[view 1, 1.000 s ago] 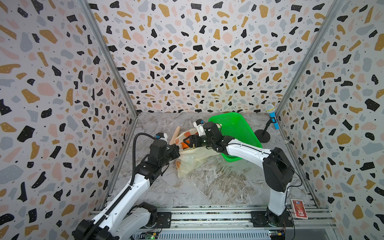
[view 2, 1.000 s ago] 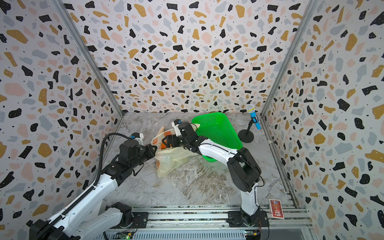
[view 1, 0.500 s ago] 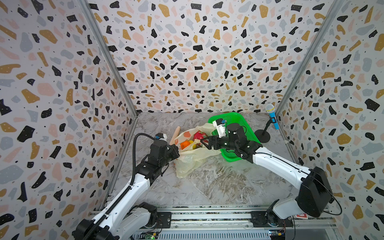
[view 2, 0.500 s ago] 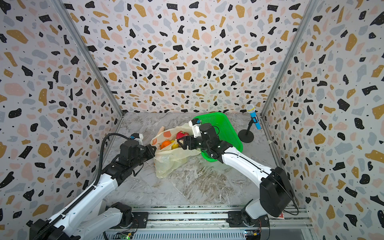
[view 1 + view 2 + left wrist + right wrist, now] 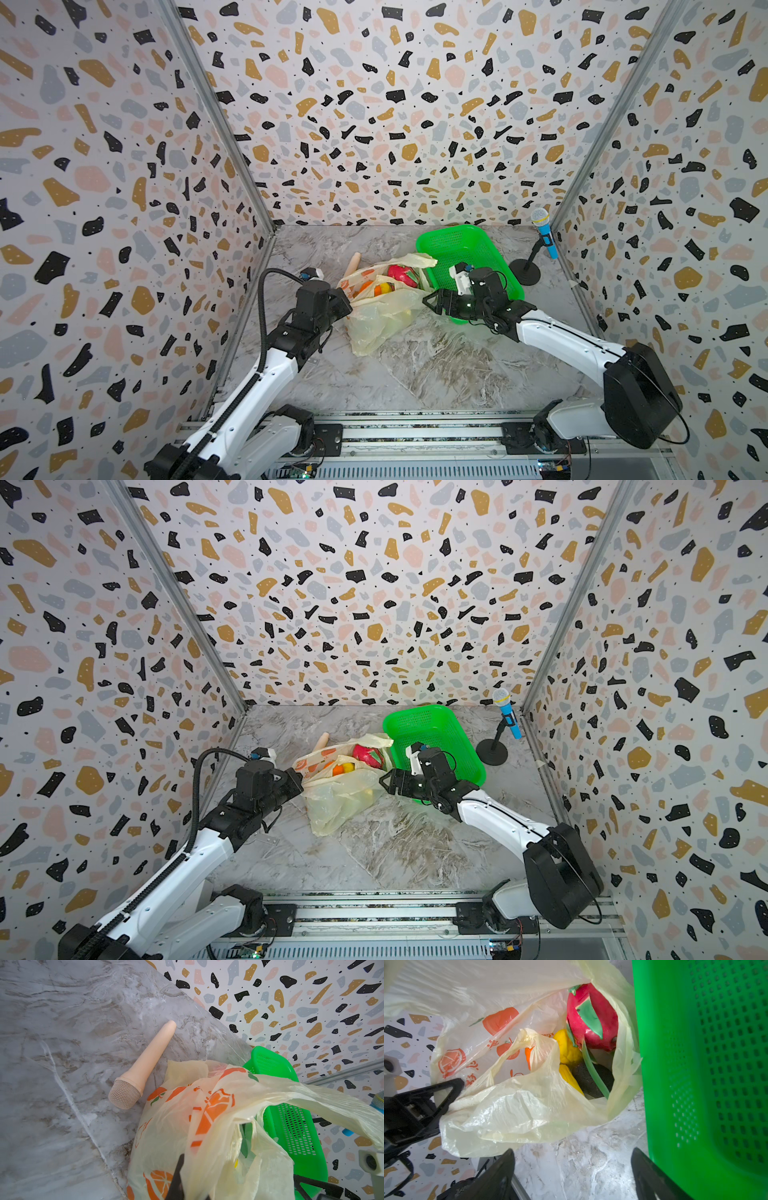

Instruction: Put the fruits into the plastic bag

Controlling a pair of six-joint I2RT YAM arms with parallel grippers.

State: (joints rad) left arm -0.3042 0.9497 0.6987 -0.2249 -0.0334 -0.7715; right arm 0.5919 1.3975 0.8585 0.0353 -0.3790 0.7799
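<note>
The plastic bag's loose rim (image 5: 622,1094) is standing up in line with the open fingers of my right gripper. I should go on moving in until they are on both sides of the plastic bag's rim (image 5: 610,1115), and then close them.
The pale-yellow plastic bag (image 5: 384,316) (image 5: 340,800) (image 5: 207,1118) (image 5: 517,1109) lies open on the marble floor in both top views. Inside it the right wrist view shows several fruits: a pink-red dragon fruit (image 5: 591,1020) (image 5: 403,274) (image 5: 368,755), a yellow lemon (image 5: 566,1049), a bit of orange (image 5: 528,1054) and a dark avocado (image 5: 588,1081). My left gripper (image 5: 348,303) (image 5: 300,780) (image 5: 187,1188) is shut on the bag's left rim and holds it up. My right gripper (image 5: 432,302) (image 5: 386,781) (image 5: 573,1153) hangs open and empty just right of the bag's mouth.
A bright green mesh basket (image 5: 469,249) (image 5: 432,729) (image 5: 295,1126) (image 5: 706,1064) stands right beside the bag, close to my right gripper. A beige microphone-shaped stick (image 5: 145,1064) (image 5: 354,262) lies behind the bag. A blue microphone (image 5: 544,237) (image 5: 509,719) on a black stand stands at the back right.
My right gripper has drawn back to the right, out of the bag's mouth, still open. The dragon fruit now shows lying in the bag. The left gripper has kept its hold.
</note>
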